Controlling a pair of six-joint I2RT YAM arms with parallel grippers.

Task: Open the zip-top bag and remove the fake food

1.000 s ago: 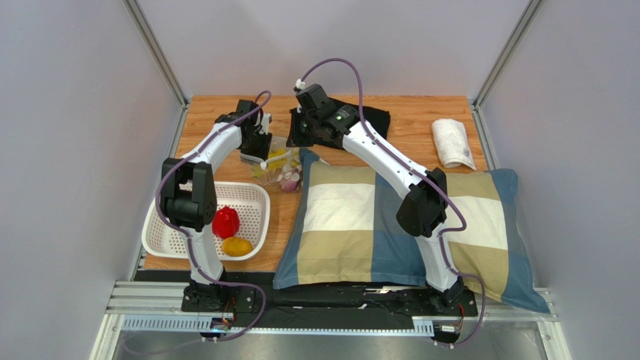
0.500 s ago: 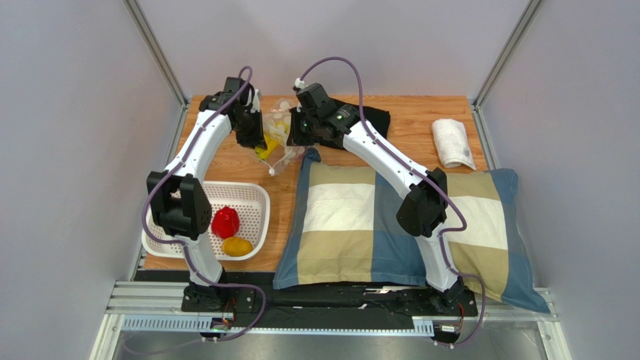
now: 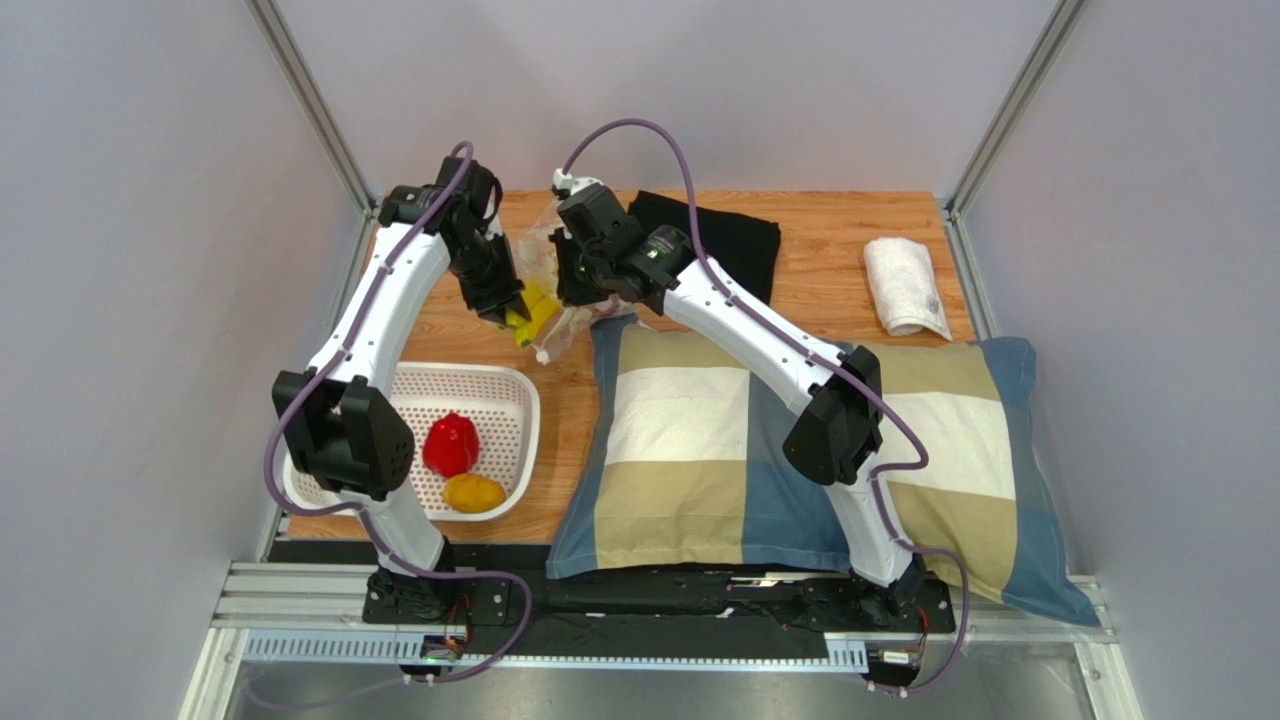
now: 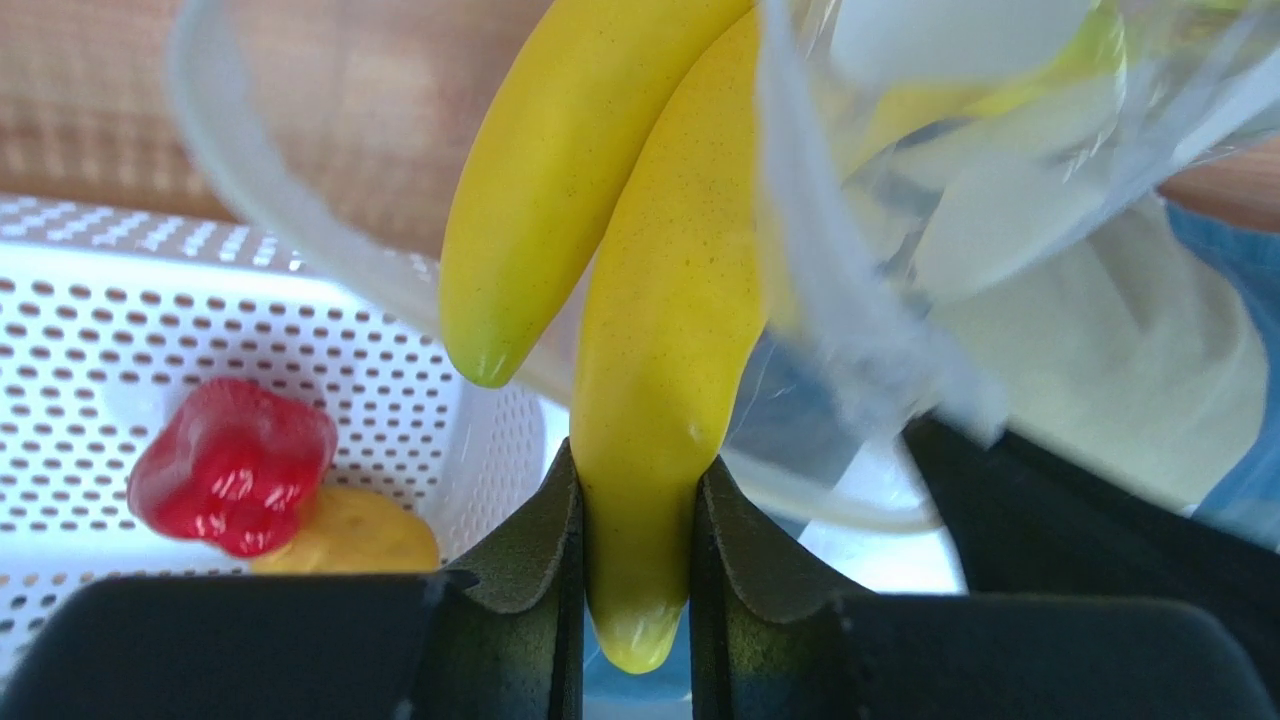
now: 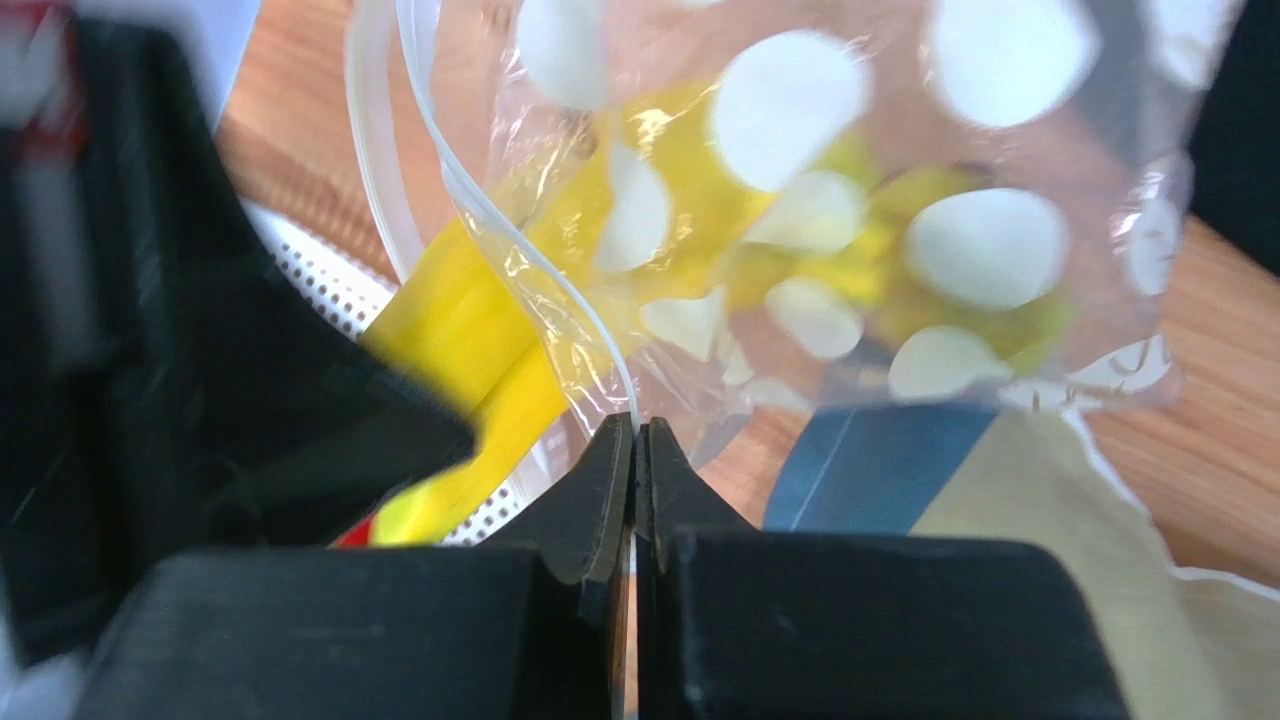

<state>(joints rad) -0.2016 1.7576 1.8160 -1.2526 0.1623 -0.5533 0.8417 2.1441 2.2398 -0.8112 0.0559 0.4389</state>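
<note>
Next, I pull the bag's rim (image 5: pixel 601 342) back with my right gripper while my left gripper pulls the bunch out, because the banana bunch's stem end (image 5: pixel 939 255) is inside the bag.
The clear zip-top bag (image 3: pixel 559 285) with whitish spots hangs in the air above the far left of the table; it also shows in the right wrist view (image 5: pixel 842 210). My right gripper (image 3: pixel 579 282) is shut on the bag's rim (image 5: pixel 519 285). My left gripper (image 3: pixel 514 312) is shut on one finger of the yellow banana bunch (image 4: pixel 646 345), which sticks half out of the bag's mouth (image 3: pixel 534 312). The red bell pepper (image 3: pixel 451 444) and the orange-yellow fruit (image 3: pixel 473 492) lie in the white tray (image 3: pixel 511 393). The purplish-pink onion is not visible.
A large checked pillow (image 3: pixel 781 450) covers the table's right and middle front. A folded black cloth (image 3: pixel 721 237) lies at the back behind the right arm. A rolled white towel (image 3: pixel 905 285) lies at the back right. Bare wood (image 3: pixel 564 435) shows between tray and pillow.
Both arms lifted the bag off the table and moved left. My left gripper has drawn the banana bunch partly out of the bag's mouth. More of the black cloth shows now.
</note>
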